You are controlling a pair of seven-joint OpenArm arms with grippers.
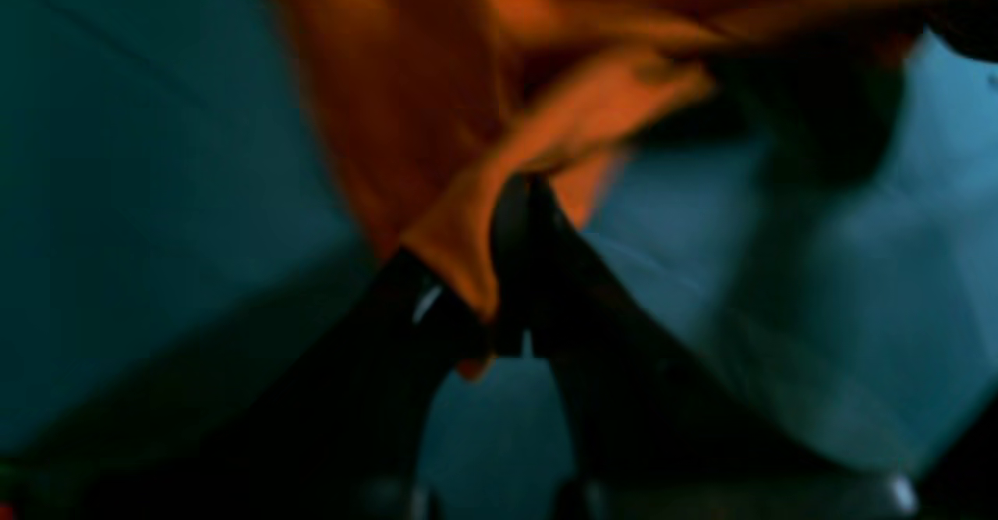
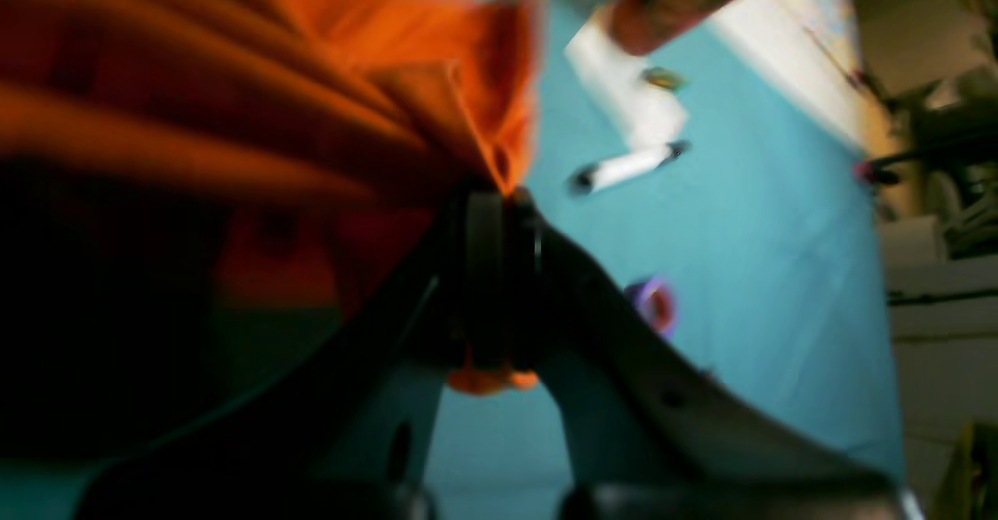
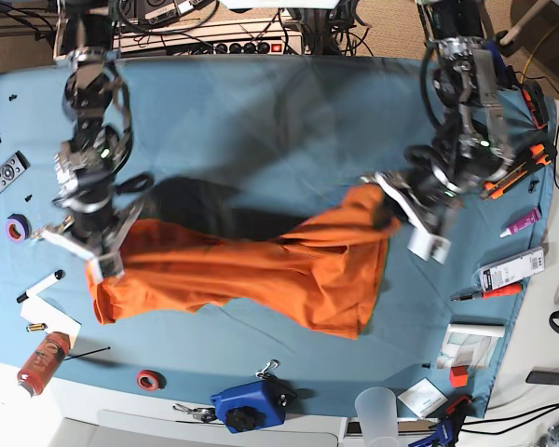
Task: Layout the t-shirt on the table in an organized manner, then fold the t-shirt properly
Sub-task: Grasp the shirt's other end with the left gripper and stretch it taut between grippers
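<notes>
The t-shirt's middle (image 3: 252, 265) is hanging in bunched folds from both grippers, so the robot's right gripper should pull its corner toward the table's front edge (image 3: 88, 371) while the left gripper pulls apart.
The bright-orange t-shirt (image 3: 261, 270) hangs stretched and bunched between both arms, just above the teal table (image 3: 261, 102), with its shadow behind it. On the base view's right, my left gripper (image 3: 384, 197) is shut on the shirt's upper right end. The left wrist view shows its black fingers (image 1: 546, 255) pinching an orange fold (image 1: 405, 76). On the base view's left, my right gripper (image 3: 101, 270) is shut on the shirt's left corner. The right wrist view shows cloth (image 2: 273, 76) clamped between its fingers (image 2: 483, 255), with a bit poking out below.
Along the left margin lie a remote (image 3: 5, 177), a purple tape roll (image 3: 17, 226), a white marker (image 3: 39, 286) and a red can (image 3: 42, 361). A red tape roll (image 3: 150, 380), a blue tool (image 3: 247, 407) and a cup (image 3: 377, 410) sit at the front edge. Orange cutters (image 3: 517, 168) and tubes (image 3: 522, 222) are at the right.
</notes>
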